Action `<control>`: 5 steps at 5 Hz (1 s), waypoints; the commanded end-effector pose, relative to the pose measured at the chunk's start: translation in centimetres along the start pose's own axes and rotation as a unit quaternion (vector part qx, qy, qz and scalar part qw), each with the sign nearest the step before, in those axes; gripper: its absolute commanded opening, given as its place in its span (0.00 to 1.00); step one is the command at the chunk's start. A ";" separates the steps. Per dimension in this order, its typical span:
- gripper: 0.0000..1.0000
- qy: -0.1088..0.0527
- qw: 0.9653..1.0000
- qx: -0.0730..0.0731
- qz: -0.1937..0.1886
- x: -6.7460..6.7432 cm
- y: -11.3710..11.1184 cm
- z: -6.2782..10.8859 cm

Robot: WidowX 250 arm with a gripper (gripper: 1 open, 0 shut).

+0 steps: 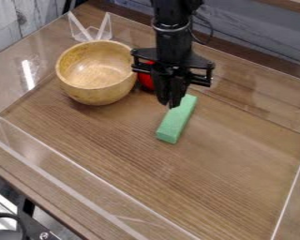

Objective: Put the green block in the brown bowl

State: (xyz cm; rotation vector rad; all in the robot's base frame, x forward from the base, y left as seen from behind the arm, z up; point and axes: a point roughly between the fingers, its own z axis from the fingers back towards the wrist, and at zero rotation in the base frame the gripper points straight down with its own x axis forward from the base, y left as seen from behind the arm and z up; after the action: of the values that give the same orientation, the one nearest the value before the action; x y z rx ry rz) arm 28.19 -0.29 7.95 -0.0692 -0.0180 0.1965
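The robot's gripper has its fingers closed and empty at the green block's upper end (187, 101), so it should open them, move over the block's middle (176, 121) and take hold there.
The green block (178, 122) lies flat on the wooden table, its long axis running from lower left to upper right. My gripper (172, 99) points straight down just over the block's upper end. Its black fingers stand close together with no gap showing, and nothing is held between them. The brown bowl (97, 73) is a round wooden bowl, upright and empty, to the left of the gripper and a short way from the block.
A red object (146, 82) sits partly hidden behind the gripper, between it and the bowl. Clear plastic walls (27, 150) edge the table on the left, front and right. A clear stand (90, 30) rises behind the bowl.
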 end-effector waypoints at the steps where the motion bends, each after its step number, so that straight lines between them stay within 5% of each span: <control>1: 0.00 -0.023 0.999 0.000 0.022 1.0 0.6 1.3; 3: 0.00 -0.023 0.999 -0.001 0.037 0.2 2.6 1.1; 5: 0.00 -0.029 0.999 -0.002 0.040 -0.2 1.8 1.8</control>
State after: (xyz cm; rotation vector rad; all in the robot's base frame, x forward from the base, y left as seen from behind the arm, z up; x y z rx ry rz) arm 27.33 1.51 8.38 -0.0706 -0.0257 0.2842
